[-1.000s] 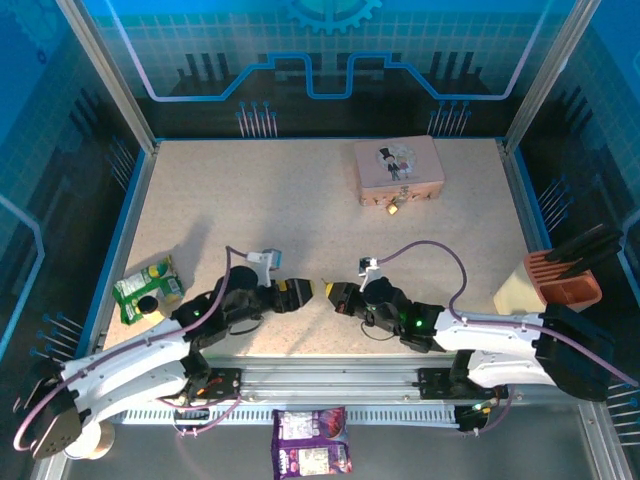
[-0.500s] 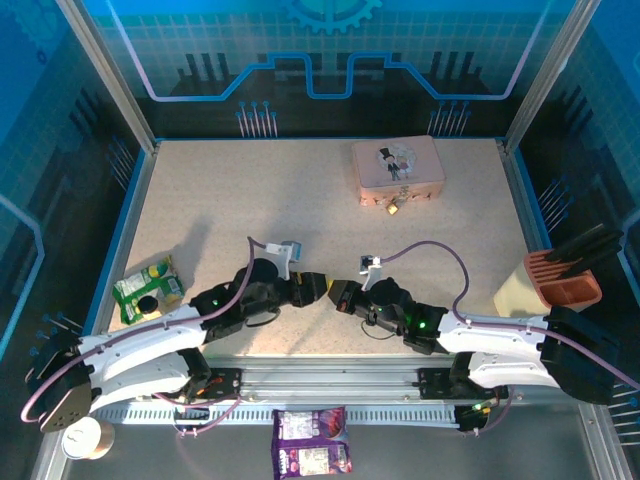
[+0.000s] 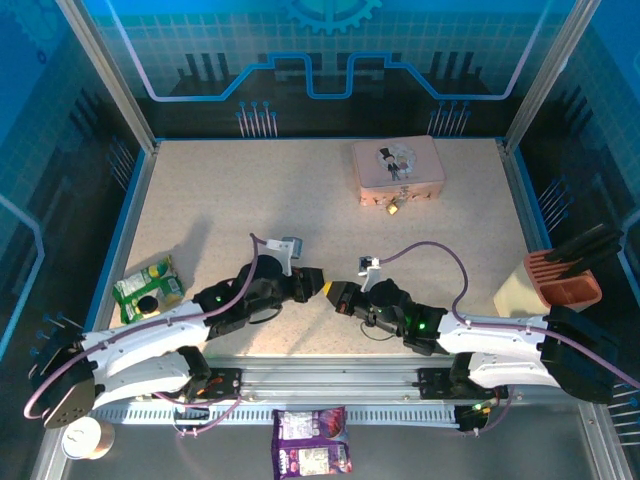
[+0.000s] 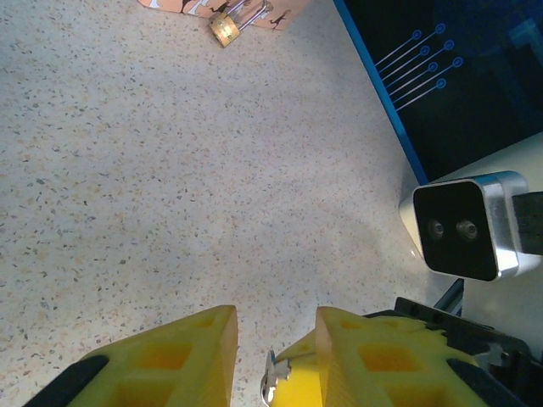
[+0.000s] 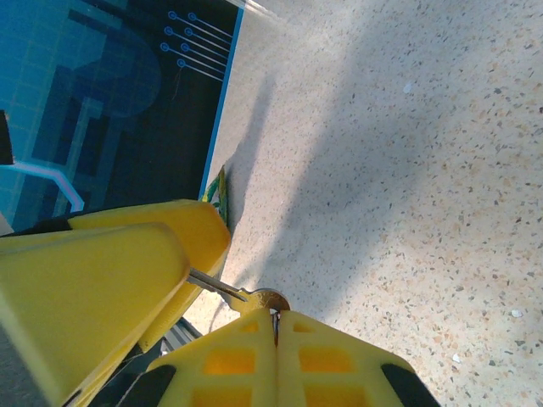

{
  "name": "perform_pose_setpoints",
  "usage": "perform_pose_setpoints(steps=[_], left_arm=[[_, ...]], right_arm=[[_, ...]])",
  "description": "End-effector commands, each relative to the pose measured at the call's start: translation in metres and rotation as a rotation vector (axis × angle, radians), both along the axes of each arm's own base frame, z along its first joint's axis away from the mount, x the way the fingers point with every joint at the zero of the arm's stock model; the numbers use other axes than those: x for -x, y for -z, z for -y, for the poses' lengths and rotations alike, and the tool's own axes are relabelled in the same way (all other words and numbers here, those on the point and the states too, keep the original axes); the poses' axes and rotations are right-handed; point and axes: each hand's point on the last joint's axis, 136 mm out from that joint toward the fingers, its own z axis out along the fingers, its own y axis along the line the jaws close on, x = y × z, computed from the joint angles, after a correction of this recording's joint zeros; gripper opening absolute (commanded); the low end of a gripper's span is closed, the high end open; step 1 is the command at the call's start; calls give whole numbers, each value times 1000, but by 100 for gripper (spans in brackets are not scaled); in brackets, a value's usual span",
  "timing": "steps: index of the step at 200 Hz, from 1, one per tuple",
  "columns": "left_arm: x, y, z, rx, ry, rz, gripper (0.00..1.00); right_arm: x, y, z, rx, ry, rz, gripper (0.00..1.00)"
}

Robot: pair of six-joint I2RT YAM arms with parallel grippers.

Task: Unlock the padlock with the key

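The key's blade (image 5: 209,282) is at an angle to my right gripper's line, so my left gripper should hold the blade while my right gripper opens and grabs the head (image 5: 266,298) straight on.
The small brass padlock (image 3: 393,208) hangs at the front of the pink tin (image 3: 398,168) at the table's far right; in the left wrist view the padlock (image 4: 224,30) lies far ahead. My right gripper (image 5: 273,315) is shut on the round head of the key (image 5: 246,297), whose blade points toward the left arm's yellow fingers (image 5: 110,254). My left gripper (image 4: 276,318) meets the right gripper (image 3: 335,293) tip to tip at the near middle. Its jaws stand narrowly open on either side of the key (image 4: 271,381), with a gap still showing.
A green snack packet (image 3: 148,287) lies at the left edge. A cream block with a red rack (image 3: 560,280) stands at the right. A purple packet (image 3: 311,440) and a paper cup (image 3: 85,437) sit below the rail. The right wrist's camera (image 4: 462,227) is close on the left gripper's right.
My left arm has moved right until its fingertips reached the right gripper, and its jaws have narrowed around the key. The right gripper has stayed shut on the key.
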Motion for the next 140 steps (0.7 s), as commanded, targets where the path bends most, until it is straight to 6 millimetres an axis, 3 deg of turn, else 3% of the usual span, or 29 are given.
perform_pose_setpoints(steps=[1,140], left_arm=[[-5,-12,4,-7,-5,29,30],[-10,-9,5,-6,-28,17,2]], right_arm=[[-2,-10,-1,-18,15,32,0],[-1,-17,5,-35,12,73,2]])
